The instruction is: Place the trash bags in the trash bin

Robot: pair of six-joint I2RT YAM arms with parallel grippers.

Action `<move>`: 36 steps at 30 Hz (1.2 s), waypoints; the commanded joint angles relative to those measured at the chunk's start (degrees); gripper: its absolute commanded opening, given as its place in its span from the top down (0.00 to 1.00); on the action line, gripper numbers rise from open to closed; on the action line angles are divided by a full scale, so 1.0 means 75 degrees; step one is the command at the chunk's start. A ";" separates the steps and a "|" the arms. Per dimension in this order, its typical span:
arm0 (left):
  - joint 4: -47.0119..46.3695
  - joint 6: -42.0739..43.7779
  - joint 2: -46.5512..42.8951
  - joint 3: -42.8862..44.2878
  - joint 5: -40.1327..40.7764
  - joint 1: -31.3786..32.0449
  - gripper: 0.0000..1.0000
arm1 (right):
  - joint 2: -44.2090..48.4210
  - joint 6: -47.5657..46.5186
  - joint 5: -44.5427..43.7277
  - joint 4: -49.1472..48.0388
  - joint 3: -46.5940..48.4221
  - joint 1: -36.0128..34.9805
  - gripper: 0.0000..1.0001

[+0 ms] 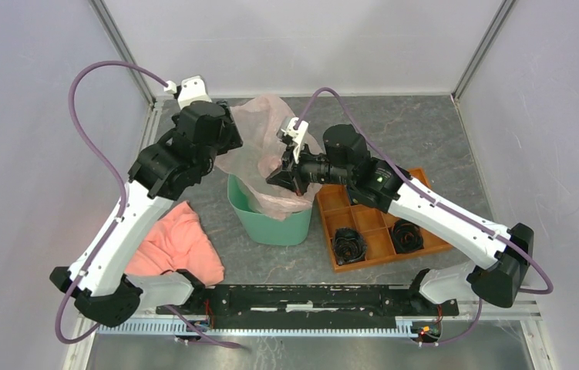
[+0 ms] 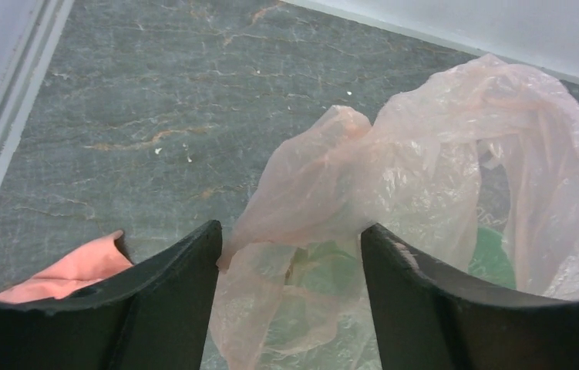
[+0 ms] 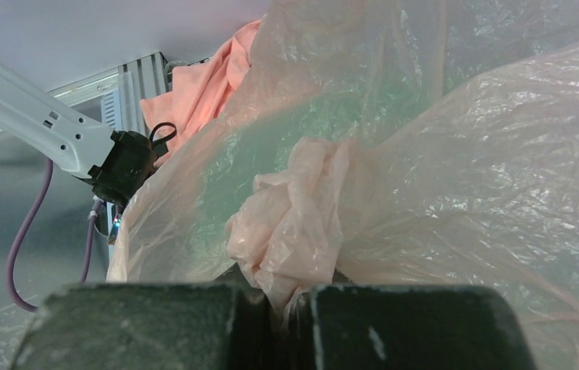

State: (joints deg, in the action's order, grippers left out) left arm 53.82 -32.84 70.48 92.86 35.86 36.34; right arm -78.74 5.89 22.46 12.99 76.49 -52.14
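My left gripper should pinch the bag's side (image 2: 294,212), which is loose between its open fingers, before my right gripper lets go of the bag's bunched fold.
The pale pink see-through trash bag (image 1: 264,123) is draped over the mint-green trash bin (image 1: 274,223), partly inside it and bulging up behind it. My right gripper (image 1: 282,177) is over the bin's rim, shut on a bunched fold of the bag (image 3: 301,223). In the right wrist view the gripper (image 3: 286,302) has its jaws together with film pinched between them. My left gripper (image 1: 224,148) is at the bag's left side. In the left wrist view it (image 2: 291,240) is open, with loose bag film (image 2: 440,139) lying between its fingers (image 2: 170,297). The bin (image 2: 494,260) shows green through the film.
An opaque salmon-pink cloth (image 1: 174,243) lies left of the bin, under my left arm. An orange compartment tray (image 1: 334,200) sits right of the bin and holds two black bundles (image 1: 348,244). A black rail (image 1: 309,297) runs along the near edge. Walls enclose the table.
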 commanded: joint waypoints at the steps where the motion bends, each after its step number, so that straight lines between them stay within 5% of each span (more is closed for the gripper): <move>1: -0.0486 0.0543 -0.0559 -0.0269 0.0686 -0.0050 0.32 | 0.0270 -0.0229 0.0013 -0.0075 0.0044 -0.0047 0.99; 4: -0.0641 0.0743 -0.0766 -0.0523 0.0876 -0.0064 0.38 | 0.0265 -0.0290 0.0017 -0.0052 0.0020 -0.0043 0.99; 7: -0.0679 0.0760 -0.0728 -0.0658 0.0843 -0.0075 0.20 | 0.0278 -0.0310 0.0029 -0.0033 0.0010 -0.0044 0.99; 13: -0.0762 0.0604 -0.0578 -0.0788 0.0986 -0.0268 0.18 | 0.0380 -0.0388 -0.0055 -0.0022 -0.0038 -0.0045 0.99; 19: -0.1334 0.0804 -0.0833 -0.1370 0.0998 -0.0619 0.41 | 0.0409 -0.0452 -0.0094 0.0010 -0.0101 -0.0042 0.99; 22: -0.1240 0.0960 -0.0949 -0.1357 0.0793 -0.0667 0.78 | 0.0433 -0.0518 -0.0355 0.0047 -0.0048 -0.0043 0.99; 25: -0.0876 0.1064 -0.1160 -0.0998 0.0301 -0.0673 0.97 | 0.0332 -0.0621 -0.1177 0.0165 0.0245 -0.0044 0.99; 30: -0.0293 0.1290 -0.1649 -0.0585 -0.1909 -0.0671 0.98 | -0.0213 -0.0927 -0.2736 -0.0007 0.0735 -0.0059 0.99; 36: -0.0112 0.1263 -0.2469 -0.0662 -0.3151 -0.0673 0.98 | -0.1750 -0.0882 -0.2948 0.0532 0.1721 -0.0419 0.99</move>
State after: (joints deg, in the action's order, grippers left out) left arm 51.72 -26.22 55.22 86.06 21.65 31.57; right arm -85.52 0.12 4.21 15.53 85.10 -52.86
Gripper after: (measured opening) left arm 0.034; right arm 0.011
